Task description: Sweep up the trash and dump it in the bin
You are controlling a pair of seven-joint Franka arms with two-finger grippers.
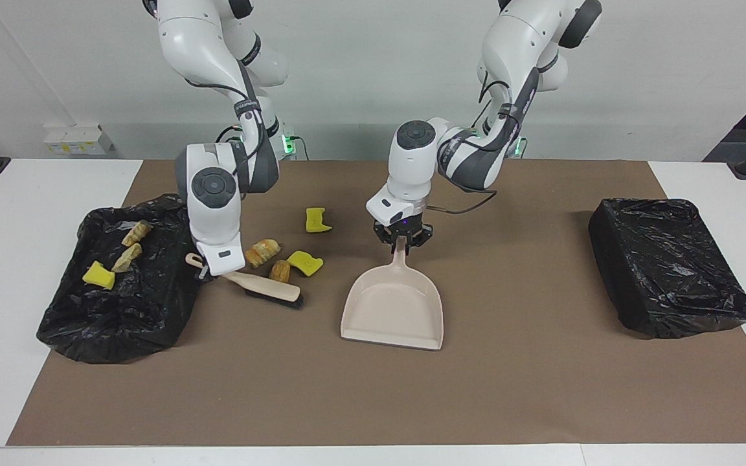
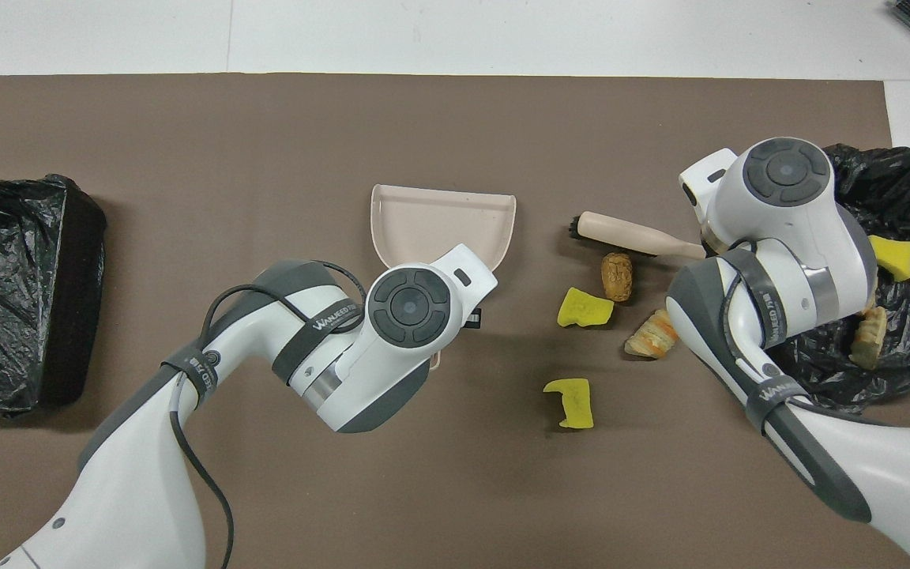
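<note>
The brush's bristles (image 2: 577, 231) are past the bread lumps, so next my right gripper brings the brush around to the lumps' bin side (image 2: 665, 284) and sweeps toward the dustpan.
Four trash pieces lie on the brown mat: a yellow sponge scrap (image 1: 316, 220), a second one (image 1: 306, 262), and two tan bread lumps (image 1: 263, 251) (image 1: 280, 270). Three more, two lumps (image 1: 132, 244) and a sponge scrap (image 1: 99, 275), lie in the black-lined bin (image 1: 114, 317) at the right arm's end. My right gripper (image 1: 206, 270) is shut on the handle of the beige brush (image 1: 269, 290), whose bristles rest on the mat beside the lumps. My left gripper (image 1: 401, 241) is shut on the handle of the beige dustpan (image 1: 395, 304), which lies flat with its mouth away from the robots.
A second black-lined bin (image 1: 664, 272) stands at the left arm's end of the mat. In the overhead view the dustpan (image 2: 439, 217) and the brush (image 2: 629, 235) lie side by side, with the loose scraps (image 2: 584, 308) nearer to the robots than the brush.
</note>
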